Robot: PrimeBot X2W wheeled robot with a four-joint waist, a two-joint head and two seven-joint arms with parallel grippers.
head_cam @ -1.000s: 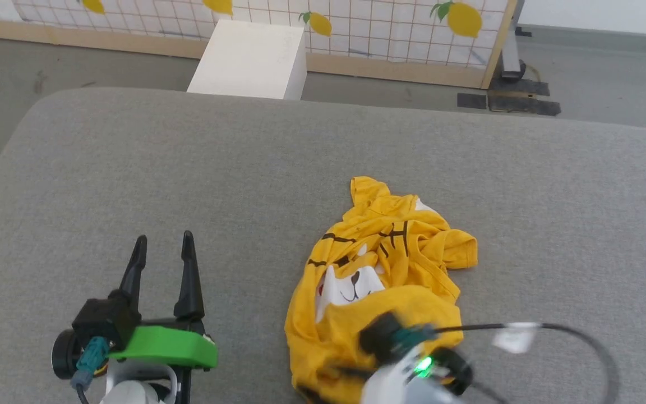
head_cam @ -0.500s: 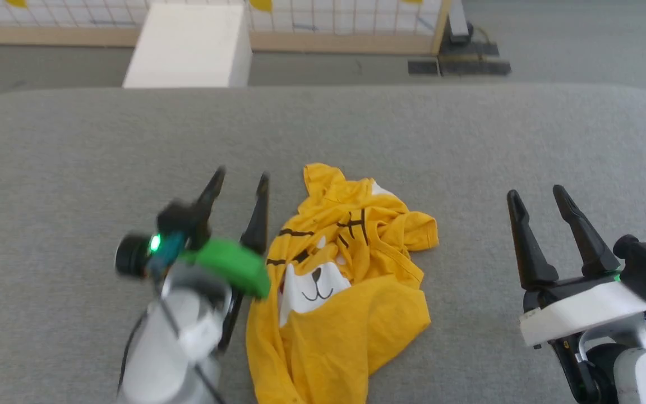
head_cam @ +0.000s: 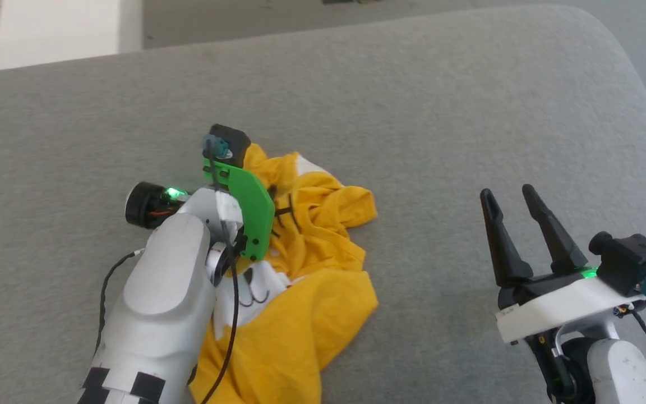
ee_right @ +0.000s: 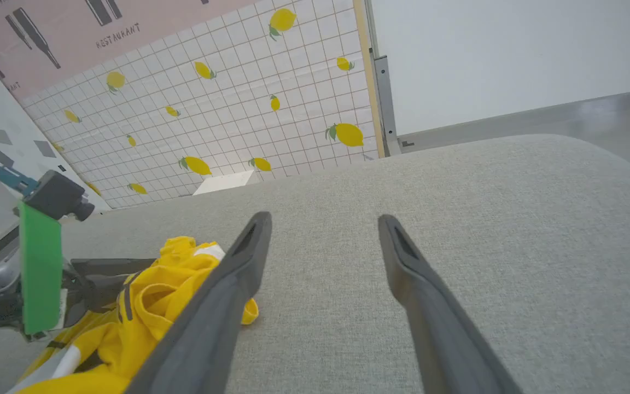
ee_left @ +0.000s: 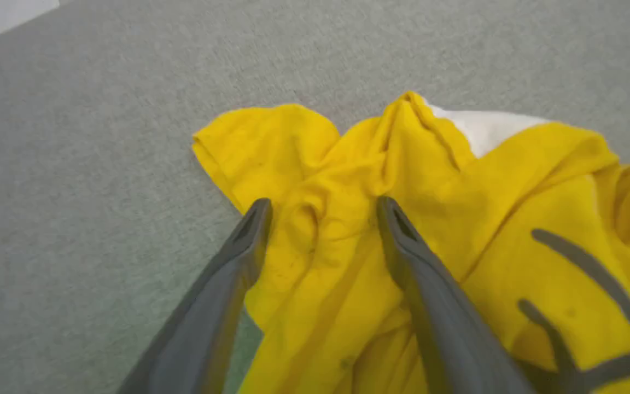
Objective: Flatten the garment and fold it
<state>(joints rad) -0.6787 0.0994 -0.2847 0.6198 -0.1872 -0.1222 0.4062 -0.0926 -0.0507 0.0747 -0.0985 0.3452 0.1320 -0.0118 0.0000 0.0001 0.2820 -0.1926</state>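
Note:
I expect the garment (head_cam: 307, 289) to stretch out into longer, straighter folds when I pull it sideways, because loose, short creases (head_cam: 321, 219) are crowded next to the bunched fold.
The garment (head_cam: 323, 264) is a mustard-yellow T-shirt lying crumpled on the grey padded surface (head_cam: 424, 112), with white patches and black marks of its print showing. My left arm reaches over its left side, the green wrist mount (head_cam: 250, 213) turned downward. In the left wrist view my left gripper (ee_left: 323, 208) is open, its fingers straddling a raised fold of the garment (ee_left: 457, 208) near its far edge. My right gripper (head_cam: 516, 202) stands open over bare surface to the right of the shirt; in its wrist view the right gripper (ee_right: 323, 221) holds nothing and the garment (ee_right: 173, 295) lies at lower left.
A white box (head_cam: 59, 28) stands on the floor beyond the surface's far left. The surface's rounded right corner (head_cam: 626, 67) is close to my right arm. A lemon-patterned tiled wall (ee_right: 227, 109) rises behind.
The head camera has tilted down and shifted. My left arm swung from the left onto the shirt's upper left, fingers now pointing down. My right arm left the shirt and holds at the right.

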